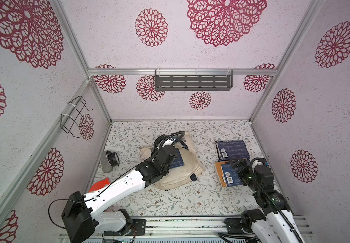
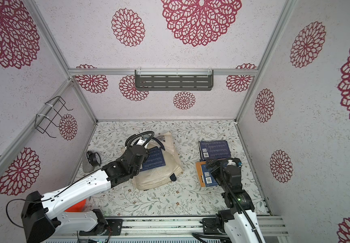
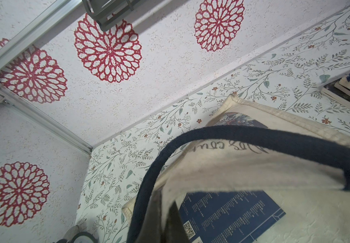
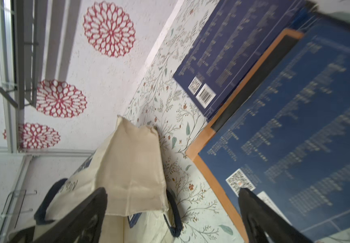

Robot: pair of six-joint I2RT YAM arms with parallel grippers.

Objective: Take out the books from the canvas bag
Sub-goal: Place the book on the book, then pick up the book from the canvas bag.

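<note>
I should keep moving my right gripper to the dark-blue book until its fingers meet the book's edge [image 2: 154, 167], as my left gripper holds the canvas bag's opening [image 2: 167, 162] wide above it.
The cream canvas bag [image 1: 182, 174] [image 2: 159, 178] lies in the middle of the floral table. My left gripper [image 1: 165, 150] [image 3: 167, 223] is shut on the cream fabric at its mouth, holding that edge up, and a navy handle [image 3: 254, 134] arches across the left wrist view. One dark-blue book [image 1: 177, 161] [image 3: 228, 214] shows inside the opening. To the right lie two piles of books: a far pile [image 1: 233, 149] [image 4: 233, 52] and a near pile with an orange cover [image 1: 219, 170] [image 4: 212, 134] under a blue one [image 4: 296, 126]. My right gripper [image 1: 238, 163] [image 4: 173, 190] hangs open over the near pile's left edge, holding nothing.
A grey object with a black ring [image 1: 109, 161] lies by the left wall, with something orange [image 1: 100, 184] behind my left arm. A wire rack [image 1: 75, 117] hangs on the left wall and a grey shelf [image 1: 193, 81] on the back wall.
</note>
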